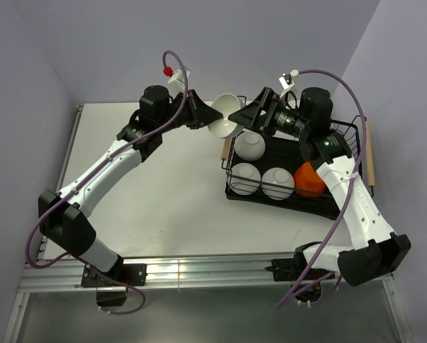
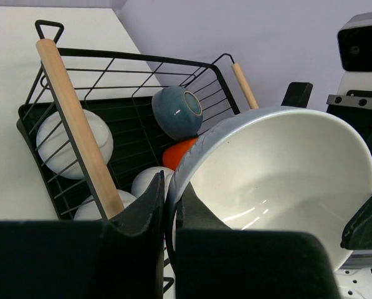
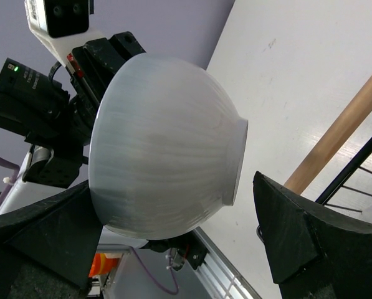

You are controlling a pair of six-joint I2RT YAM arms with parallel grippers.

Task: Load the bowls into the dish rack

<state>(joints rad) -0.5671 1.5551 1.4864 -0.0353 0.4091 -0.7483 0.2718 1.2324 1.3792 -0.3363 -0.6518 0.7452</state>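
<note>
Next, I take the bowl's opposite rim [image 1: 239, 106] with my right gripper before my left gripper opens, because my left gripper is holding the white bowl short of the rack's gap [image 1: 277, 153].
My left gripper [image 1: 207, 118] [image 2: 170, 187] is shut on the rim of a white bowl [image 1: 224, 116] [image 2: 285, 174] and holds it tilted in the air, just left of the dish rack [image 1: 342, 207]. My right gripper [image 1: 236, 116] [image 3: 170, 184] is open, its jaws on either side of that bowl's outer wall [image 3: 161, 149]. The rack [image 2: 129, 62] holds three white bowls [image 1: 250, 145] [image 1: 245, 177] [image 1: 277, 182] and the orange bowl [image 1: 310, 179] [image 2: 181, 152]. The dark blue bowl [image 2: 178, 112] lies in it on its side; the right arm hides it in the top view.
The rack's near wooden handle [image 2: 76, 124] [image 3: 341, 131] lies just under the held bowl, and the far handle [image 1: 370, 153] is at the right. The white table [image 1: 163, 207] spreads to the left. Purple walls close in behind and at both sides.
</note>
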